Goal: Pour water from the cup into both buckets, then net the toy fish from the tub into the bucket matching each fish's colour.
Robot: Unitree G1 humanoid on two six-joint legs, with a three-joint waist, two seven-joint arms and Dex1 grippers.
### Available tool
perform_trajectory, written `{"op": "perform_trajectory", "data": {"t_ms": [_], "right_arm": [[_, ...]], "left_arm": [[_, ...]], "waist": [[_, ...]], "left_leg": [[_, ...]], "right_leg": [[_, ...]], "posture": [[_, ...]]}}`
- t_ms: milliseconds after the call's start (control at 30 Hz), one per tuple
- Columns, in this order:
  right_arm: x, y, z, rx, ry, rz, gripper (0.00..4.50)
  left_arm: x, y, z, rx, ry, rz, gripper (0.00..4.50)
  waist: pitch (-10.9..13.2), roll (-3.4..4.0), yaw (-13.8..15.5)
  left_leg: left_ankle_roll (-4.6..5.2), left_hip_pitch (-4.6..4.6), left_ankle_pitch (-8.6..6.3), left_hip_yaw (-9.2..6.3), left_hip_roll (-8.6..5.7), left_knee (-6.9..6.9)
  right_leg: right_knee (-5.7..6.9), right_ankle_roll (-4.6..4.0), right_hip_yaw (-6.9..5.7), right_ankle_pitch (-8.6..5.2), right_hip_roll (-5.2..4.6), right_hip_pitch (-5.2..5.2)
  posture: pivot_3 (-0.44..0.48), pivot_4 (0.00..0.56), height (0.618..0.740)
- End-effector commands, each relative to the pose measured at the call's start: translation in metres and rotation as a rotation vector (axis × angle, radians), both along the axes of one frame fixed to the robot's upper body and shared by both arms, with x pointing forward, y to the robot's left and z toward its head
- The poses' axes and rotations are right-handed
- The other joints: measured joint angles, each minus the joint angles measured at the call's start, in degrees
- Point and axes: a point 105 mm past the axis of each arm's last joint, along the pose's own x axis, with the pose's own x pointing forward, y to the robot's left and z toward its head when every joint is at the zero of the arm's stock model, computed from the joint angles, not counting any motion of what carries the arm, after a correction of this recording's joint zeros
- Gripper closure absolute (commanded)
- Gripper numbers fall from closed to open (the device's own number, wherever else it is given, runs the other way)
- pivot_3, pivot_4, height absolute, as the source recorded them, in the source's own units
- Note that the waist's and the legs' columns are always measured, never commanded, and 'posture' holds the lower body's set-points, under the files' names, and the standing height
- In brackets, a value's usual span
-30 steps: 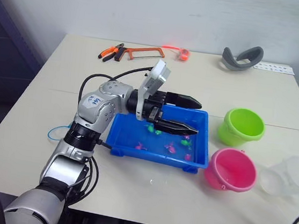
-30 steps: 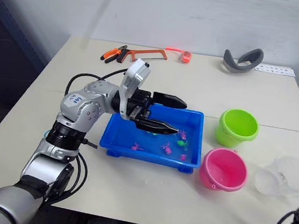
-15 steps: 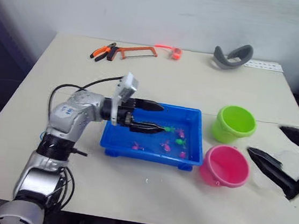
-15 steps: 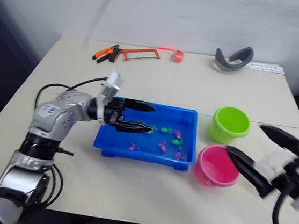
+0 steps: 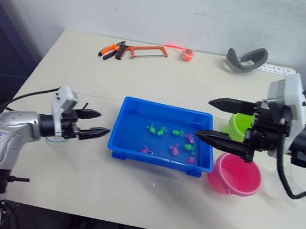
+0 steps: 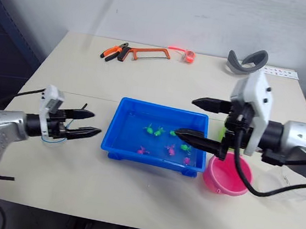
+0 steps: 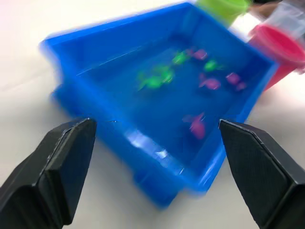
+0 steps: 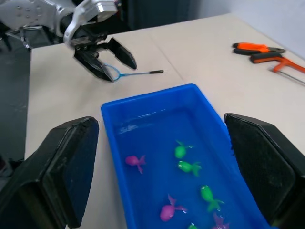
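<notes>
I see the toy fish (image 5: 174, 149) lying loose and scattered across open water in the blue tub (image 5: 131, 131), so they will float around when I sweep the net through.
The blue tub (image 5: 164, 106) holds water and several toy fish, green (image 5: 153, 129) and pink (image 5: 174, 149). My left gripper (image 5: 103, 123) is open just left of the tub, low over the table. Beneath it lies the net (image 8: 111, 72), its light-blue hoop under the fingers and its dark handle pointing toward the table's back. My right gripper (image 5: 203, 118) is open above the tub's right end, empty. The green bucket (image 5: 240, 124) shows between its fingers, behind them. In front stands the pink bucket (image 5: 237, 179), with the clear cup (image 5: 277, 187) to its right.
At the table's back edge lie orange pliers (image 5: 110, 49), an orange hacksaw (image 5: 145, 50), a small orange ring (image 5: 188, 54) and a grey curved band (image 5: 247, 58). A cable runs from my right wrist past the pink bucket.
My left gripper has pulled back from over the tub to the table left of it, above the net. My right arm has swung in from the right over the tub's right end.
</notes>
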Motion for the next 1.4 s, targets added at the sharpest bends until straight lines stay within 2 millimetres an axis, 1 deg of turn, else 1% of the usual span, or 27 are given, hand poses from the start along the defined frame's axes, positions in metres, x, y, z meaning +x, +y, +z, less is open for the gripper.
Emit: {"op": "perform_trajectory", "data": {"t_ms": [33,100,167,233,267,333,400,467,600,800,933,1000,1033,1100,1133,1167,1200,1333,1400], "right_arm": [[0.006,0.004,0.0,-0.02,-0.017,-0.004,0.03],[0.007,0.005,-0.004,-0.033,-0.02,-0.013,0.03],[0.006,0.008,-0.006,-0.033,-0.029,-0.018,0.03],[0.003,0.011,-0.005,-0.017,-0.035,-0.024,0.03],[0.002,0.011,-0.005,-0.007,-0.036,-0.03,0.03],[0.0,0.011,-0.005,0.003,-0.035,-0.042,0.03],[-0.001,0.012,-0.005,0.003,-0.036,-0.049,0.03],[-0.003,0.013,-0.004,0.004,-0.038,-0.05,0.03],[-0.005,0.017,-0.002,0.014,-0.052,-0.051,0.03],[-0.008,0.018,-0.001,0.017,-0.058,-0.052,0.03],[-0.007,0.019,0.002,0.029,-0.071,-0.057,0.03],[-0.007,0.02,0.003,0.037,-0.075,-0.058,0.0],[-0.007,0.02,0.003,0.039,-0.077,-0.058,0.0],[-0.007,0.02,0.004,0.042,-0.079,-0.06,0.0],[-0.006,0.02,0.004,0.043,-0.08,-0.062,0.0],[-0.007,0.019,0.005,0.044,-0.079,-0.064,0.0],[-0.007,0.019,0.005,0.044,-0.079,-0.066,0.0],[-0.008,0.018,0.004,0.045,-0.076,-0.071,0.0],[-0.009,0.017,0.003,0.043,-0.075,-0.074,0.0]], "left_arm": [[0.018,0.025,0.004,0.158,0.016,0.068,0.0],[0.031,0.034,0.006,0.165,0.064,0.139,0.0],[0.044,0.047,0.0,0.19,0.129,0.226,0.0],[0.054,0.06,-0.009,0.25,0.174,0.292,0.0],[0.058,0.065,-0.012,0.275,0.187,0.316,0.0],[0.064,0.064,-0.015,0.253,0.239,0.348,0.0],[0.064,0.062,-0.019,0.305,0.273,0.318,0.0],[0.065,0.064,-0.022,0.36,0.293,0.308,0.0],[0.068,0.076,-0.033,0.47,0.311,0.348,0.0],[0.066,0.08,-0.039,0.489,0.346,0.351,0.0],[0.067,0.079,-0.045,0.492,0.348,0.35,0.0],[0.069,0.077,-0.048,0.487,0.342,0.357,0.55],[0.07,0.076,-0.048,0.485,0.339,0.361,0.72],[0.073,0.074,-0.049,0.484,0.33,0.364,1.49],[0.073,0.073,-0.048,0.484,0.327,0.364,1.73],[0.075,0.07,-0.048,0.473,0.321,0.362,2.26],[0.077,0.068,-0.047,0.461,0.317,0.361,2.57],[0.081,0.059,-0.045,0.431,0.306,0.344,4.42],[0.083,0.056,-0.044,0.413,0.3,0.337,4.47]], "waist": [[0.0,0.0,0.31],[0.0,-0.01,0.79],[-0.02,-0.03,0.89],[-0.03,-0.05,0.85],[-0.03,-0.04,0.74],[-0.03,-0.05,0.24],[0.0,-0.1,0.08],[0.02,-0.15,-0.13],[0.02,-0.15,-0.1],[0.03,-0.2,0.1],[0.02,-0.21,0.1],[0.02,-0.2,0.1],[0.02,-0.2,0.1],[0.01,-0.21,0.11],[0.01,-0.21,0.13],[0.01,-0.21,0.2],[0.01,-0.21,0.28],[0.01,-0.22,0.27],[0.01,-0.22,0.26]], "left_leg": [[-0.01,0.0,0.01,0.0,-0.01,0.0],[-0.01,-0.08,0.03,-0.06,-0.06,0.0],[0.02,-0.28,0.02,0.01,-0.1,0.02],[0.05,-0.45,0.0,0.05,-0.14,0.05],[0.05,-0.52,0.0,0.05,-0.14,0.04],[0.05,-0.76,0.0,0.01,-0.14,0.07],[0.04,-1.05,0.01,-0.04,-0.15,0.16],[0.04,-1.06,0.01,0.07,-0.2,0.17],[-0.03,-1.05,0.09,0.1,-0.15,0.19],[0.0,-1.05,0.16,0.15,-0.15,0.3],[0.0,-1.04,0.16,0.15,-0.17,0.3],[0.0,-1.03,0.16,0.13,-0.17,0.33],[0.0,-1.03,0.16,0.14,-0.17,0.35],[0.0,-1.03,0.16,0.13,-0.17,0.43],[0.0,-1.03,0.16,0.14,-0.17,0.46],[0.0,-1.04,0.16,0.14,-0.17,0.53],[0.01,-1.04,0.15,0.14,-0.18,0.58],[0.02,-1.04,0.15,0.14,-0.19,0.67],[0.02,-1.04,0.15,0.14,-0.19,0.67]], "right_leg": [[0.05,0.0,0.0,0.0,-0.01,-0.02],[0.22,0.0,-0.06,0.0,-0.06,-0.08],[0.4,0.02,-0.07,0.01,-0.07,-0.37],[0.56,0.02,-0.17,0.01,-0.06,-0.63],[0.58,0.02,-0.54,0.01,-0.04,-0.73],[0.67,0.02,-1.18,0.01,-0.05,-0.94],[0.92,0.03,-1.38,0.02,-0.06,-1.28],[1.25,0.03,-1.49,0.02,-0.09,-1.46],[1.27,0.03,-1.56,0.02,-0.09,-1.49],[1.37,0.03,-1.54,0.02,-0.18,-1.5],[1.44,0.03,-1.54,0.02,-0.2,-1.52],[1.54,0.03,-1.55,0.02,-0.21,-1.54],[1.55,0.03,-1.55,0.02,-0.21,-1.54],[1.59,0.03,-1.55,0.02,-0.23,-1.54],[1.6,0.03,-1.55,0.02,-0.23,-1.53],[1.62,0.03,-1.54,0.02,-0.23,-1.52],[1.66,0.03,-1.54,0.02,-0.23,-1.51],[1.71,0.03,-1.53,0.02,-0.23,-1.5],[1.73,0.03,-1.53,0.02,-0.23,-1.5]], "posture": [[0.0,0.15,0.74],[0.0,0.15,0.74],[0.0,0.15,0.74],[0.0,0.15,0.74],[0.0,0.15,0.74],[0.0,0.15,0.74],[0.0,0.15,0.74],[0.0,0.15,0.74],[0.0,0.15,0.74],[0.0,0.15,0.74],[0.0,0.15,0.74],[0.0,0.15,0.74],[0.0,0.15,0.74],[0.0,0.15,0.74],[0.0,0.15,0.74],[0.0,0.15,0.74],[0.0,0.15,0.74],[0.0,0.15,0.74],[0.0,0.15,0.74]]}}
